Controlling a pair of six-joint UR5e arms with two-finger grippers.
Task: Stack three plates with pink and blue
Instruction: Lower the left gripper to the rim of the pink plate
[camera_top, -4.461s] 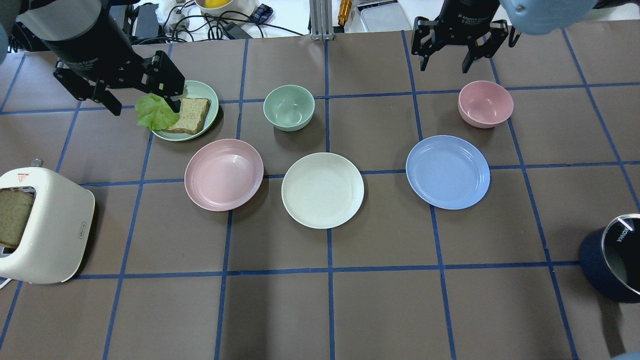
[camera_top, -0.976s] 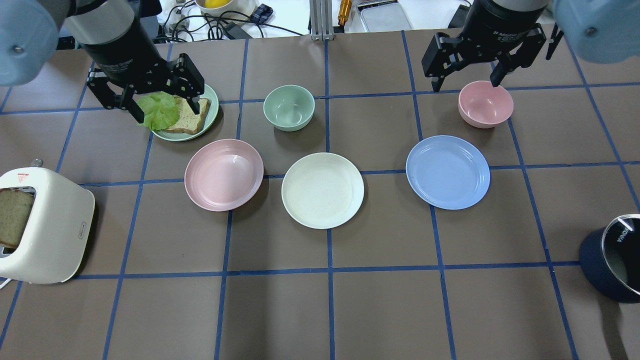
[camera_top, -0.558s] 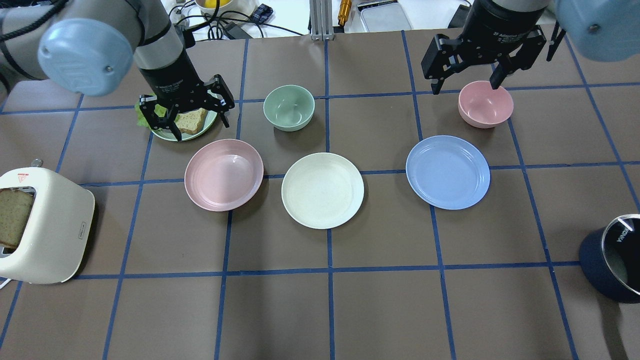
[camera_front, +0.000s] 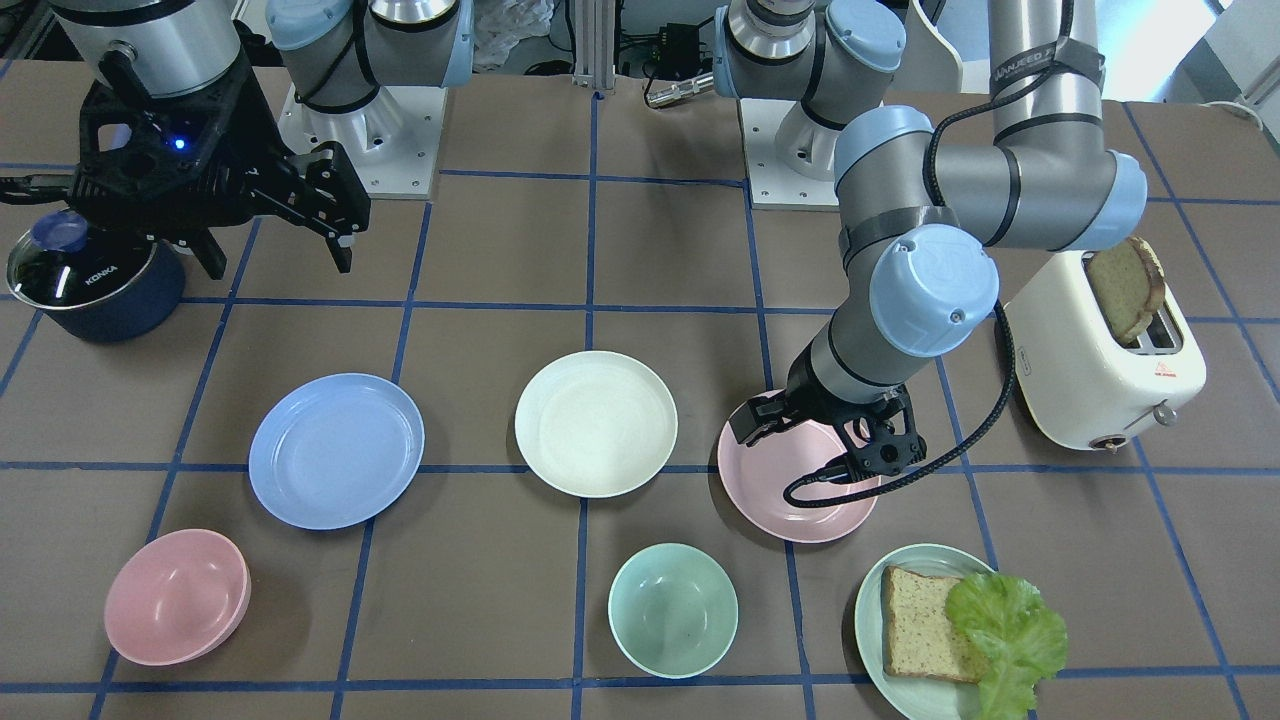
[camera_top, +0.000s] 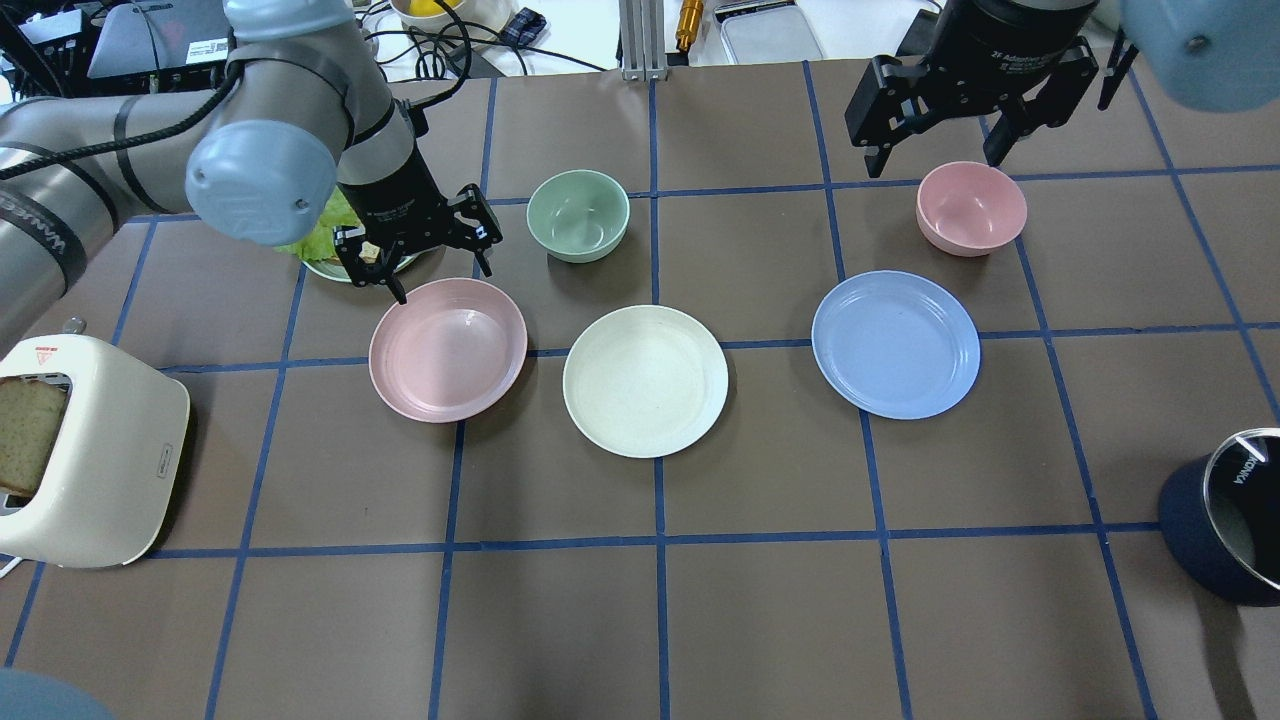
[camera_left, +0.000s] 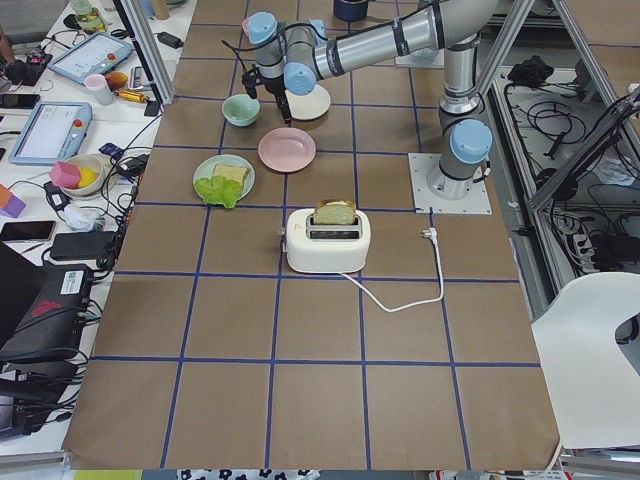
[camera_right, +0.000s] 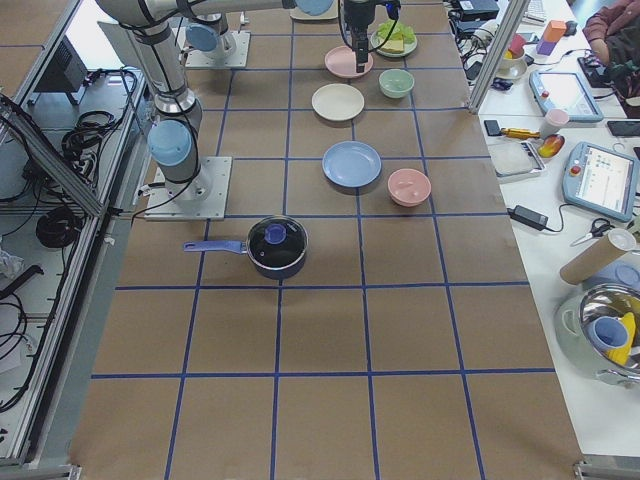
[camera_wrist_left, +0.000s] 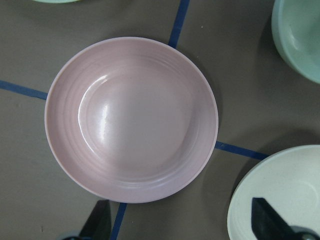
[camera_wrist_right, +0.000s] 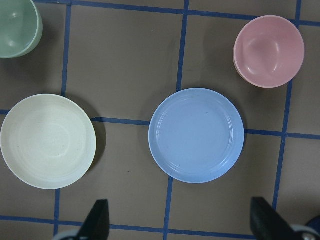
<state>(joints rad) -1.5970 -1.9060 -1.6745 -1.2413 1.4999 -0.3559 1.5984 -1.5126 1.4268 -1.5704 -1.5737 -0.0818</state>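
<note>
I expect the pink plate (camera_front: 780, 478) to sit snugly in the cream-white plate (camera_front: 596, 424) and cover it when I lower the pink one, because their wide rims match.
Three plates lie apart in a row on the brown table. The pale pink plate (camera_top: 448, 349) is on the left, the cream-white plate (camera_top: 645, 380) in the middle, and the light blue plate (camera_top: 895, 343) on the right. My left gripper (camera_top: 440, 276) is open and empty. It hovers over the pink plate's far rim; the left wrist view looks straight down on that plate (camera_wrist_left: 131, 119). My right gripper (camera_top: 935, 160) is open and empty, high above the table's far side, beyond the blue plate (camera_wrist_right: 196, 135).
A mint bowl (camera_top: 578, 215) stands behind the cream plate and a pink bowl (camera_top: 971, 207) behind the blue one. A mint plate with bread and lettuce (camera_front: 940, 630) lies under my left arm. A toaster (camera_top: 85, 450) is at the left edge and a dark pot (camera_top: 1230, 515) at the right.
My left gripper has moved from over the bread plate, right and nearer, to the pink plate's far rim. My right gripper has shifted only slightly. The plates have not moved.
</note>
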